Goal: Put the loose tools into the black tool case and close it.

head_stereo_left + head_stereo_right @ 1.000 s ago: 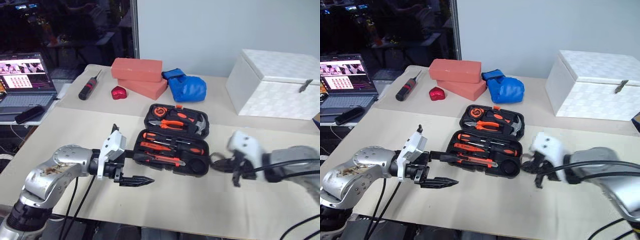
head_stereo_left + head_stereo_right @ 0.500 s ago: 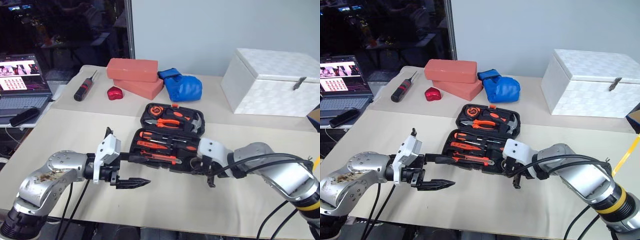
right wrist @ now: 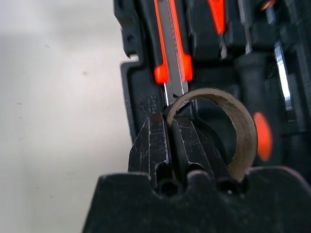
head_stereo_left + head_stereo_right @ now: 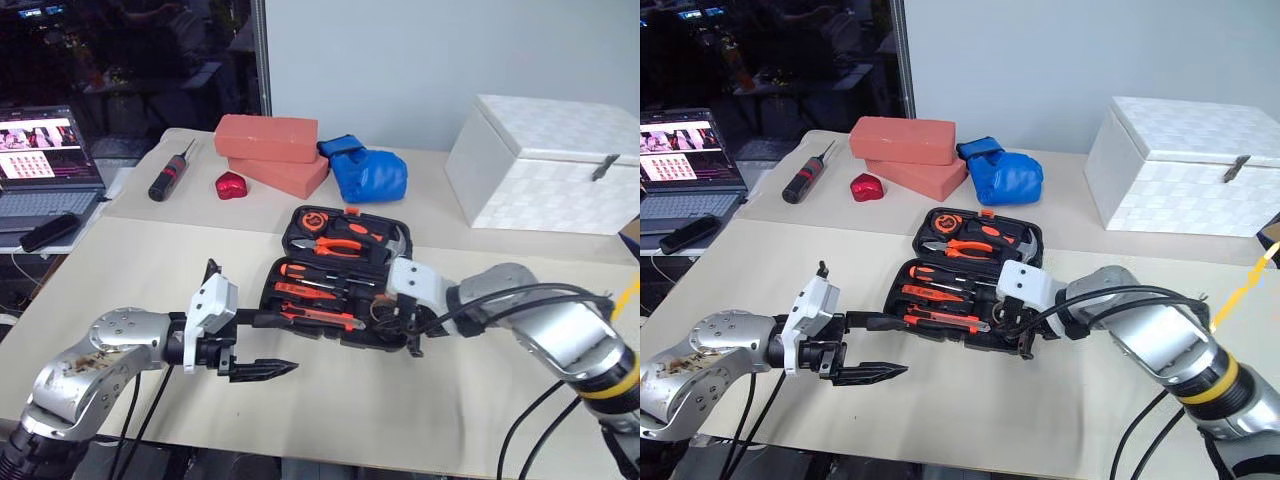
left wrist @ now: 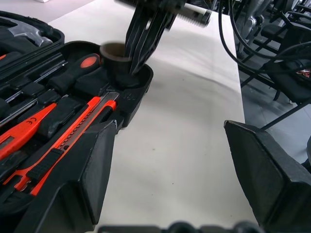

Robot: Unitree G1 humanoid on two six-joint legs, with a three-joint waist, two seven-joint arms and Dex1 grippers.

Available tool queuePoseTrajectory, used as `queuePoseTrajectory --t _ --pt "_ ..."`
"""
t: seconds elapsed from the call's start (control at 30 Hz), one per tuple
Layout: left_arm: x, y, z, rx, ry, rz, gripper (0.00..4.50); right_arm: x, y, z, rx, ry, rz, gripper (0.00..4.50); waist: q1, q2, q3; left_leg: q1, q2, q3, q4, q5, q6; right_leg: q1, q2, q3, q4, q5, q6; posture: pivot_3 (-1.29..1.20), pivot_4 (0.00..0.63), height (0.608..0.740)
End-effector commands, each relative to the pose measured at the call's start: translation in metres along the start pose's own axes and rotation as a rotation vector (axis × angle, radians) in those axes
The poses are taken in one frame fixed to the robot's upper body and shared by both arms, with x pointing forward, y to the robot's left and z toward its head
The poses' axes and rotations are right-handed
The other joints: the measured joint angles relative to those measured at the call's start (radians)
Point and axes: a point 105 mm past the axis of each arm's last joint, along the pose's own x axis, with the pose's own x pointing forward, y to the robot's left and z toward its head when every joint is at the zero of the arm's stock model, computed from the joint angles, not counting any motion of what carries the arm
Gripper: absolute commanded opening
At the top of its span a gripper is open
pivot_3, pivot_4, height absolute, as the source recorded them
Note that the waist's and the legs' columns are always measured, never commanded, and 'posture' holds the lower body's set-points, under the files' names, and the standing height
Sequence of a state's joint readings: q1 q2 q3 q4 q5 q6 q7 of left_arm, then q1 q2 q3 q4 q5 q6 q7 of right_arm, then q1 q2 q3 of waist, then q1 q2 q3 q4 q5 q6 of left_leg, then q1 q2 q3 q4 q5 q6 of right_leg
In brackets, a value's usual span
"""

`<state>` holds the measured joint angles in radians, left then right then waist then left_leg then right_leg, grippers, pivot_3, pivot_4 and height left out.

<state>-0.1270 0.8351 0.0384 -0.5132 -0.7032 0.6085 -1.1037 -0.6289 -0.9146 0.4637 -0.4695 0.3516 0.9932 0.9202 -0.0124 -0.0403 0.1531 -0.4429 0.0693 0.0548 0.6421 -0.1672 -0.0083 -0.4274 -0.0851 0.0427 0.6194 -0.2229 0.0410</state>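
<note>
The tape ring overlaps the knife's tip [image 3: 179,96] and sits off the tool case's round hollow [image 3: 207,132], so my right gripper should regrip the ring's side and shift it into that hollow.
The black tool case [image 4: 283,268] lies open in the middle of the table. Orange-and-black screwdrivers [image 4: 312,273] and the utility knife [image 5: 73,131] sit in its recesses. My right gripper [image 3: 170,121] is shut on the wall of the grey-tan tape ring [image 3: 233,121]. It holds the ring at the round recess in the case's near right corner, beside the knife's tip. The tape ring [image 5: 116,60] is just above that recess, not yet in it. My left gripper [image 4: 285,342] is open and empty, level, just off the case's near left edge.
A white box [image 4: 550,165] stands at the back right. Two red bricks [image 4: 270,140], a blue glove [image 4: 370,175], a small red object [image 4: 232,185] and a black-and-red screwdriver [image 4: 170,178] lie at the back. A laptop [image 4: 45,160] sits far left.
My right gripper has moved left from the bare table onto the case's near right corner, ring in its grip. The left gripper has stayed put.
</note>
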Motion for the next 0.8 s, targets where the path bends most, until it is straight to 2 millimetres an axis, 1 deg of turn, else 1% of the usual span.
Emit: queuePoseTrajectory --t 0.03,0.17,0.23,0.63,0.7,0.73,0.8 --pt "-0.005 0.0 0.008 0.064 -0.003 0.013 3.8 0.001 -0.004 -0.003 -0.037 0.014 -0.009 0.08 0.0 0.0 0.0 0.0 0.0 0.0 0.0 0.0 0.0 0.0 0.0 0.0 0.0 0.0 0.0 0.0 0.15 0.74" --pt "-0.006 0.0 0.008 0.064 -0.001 0.019 3.8 0.005 0.002 -0.013 -0.047 0.048 0.028 0.08 0.0 0.0 0.0 0.0 0.0 0.0 0.0 0.0 0.0 0.0 0.0 0.0 0.001 -0.001 0.001 0.0 0.15 0.74" --pt "-0.006 0.001 0.008 0.064 -0.001 0.021 3.8 0.005 0.003 -0.014 -0.05 0.05 0.037 0.08 0.0 0.0 0.0 0.001 0.0 0.0 0.0 0.0 0.0 0.0 0.0 0.0 0.001 -0.002 0.004 0.0 0.15 0.74" --pt "-0.007 0.003 0.006 0.074 -0.001 0.031 3.8 0.006 0.005 -0.021 -0.068 0.074 0.073 0.08 0.001 0.0 0.0 0.002 0.0 0.0 0.0 0.0 0.0 0.0 0.0 0.0 0.003 -0.002 0.003 0.0 0.15 0.74" --pt "-0.006 0.003 0.007 0.076 -0.003 0.032 3.8 0.007 0.004 -0.02 -0.067 0.059 0.069 0.76 0.0 0.0 0.0 0.002 0.0 0.0 0.0 0.0 0.0 0.0 0.0 0.0 0.003 -0.002 0.003 0.0 0.15 0.74" --pt "-0.007 0.003 0.007 0.077 -0.002 0.033 3.8 0.007 0.004 -0.019 -0.069 0.054 0.072 0.88 0.001 0.0 0.0 0.002 0.0 0.0 0.0 0.0 0.0 0.0 0.0 0.0 0.003 -0.002 0.003 0.0 0.15 0.74" --pt "-0.006 0.004 0.009 0.079 -0.003 0.037 3.8 0.003 0.002 -0.014 -0.072 0.027 0.057 1.55 0.001 0.0 0.0 0.002 0.0 0.0 0.0 0.0 0.0 0.0 0.0 0.0 0.003 -0.002 0.003 0.0 0.15 0.74"
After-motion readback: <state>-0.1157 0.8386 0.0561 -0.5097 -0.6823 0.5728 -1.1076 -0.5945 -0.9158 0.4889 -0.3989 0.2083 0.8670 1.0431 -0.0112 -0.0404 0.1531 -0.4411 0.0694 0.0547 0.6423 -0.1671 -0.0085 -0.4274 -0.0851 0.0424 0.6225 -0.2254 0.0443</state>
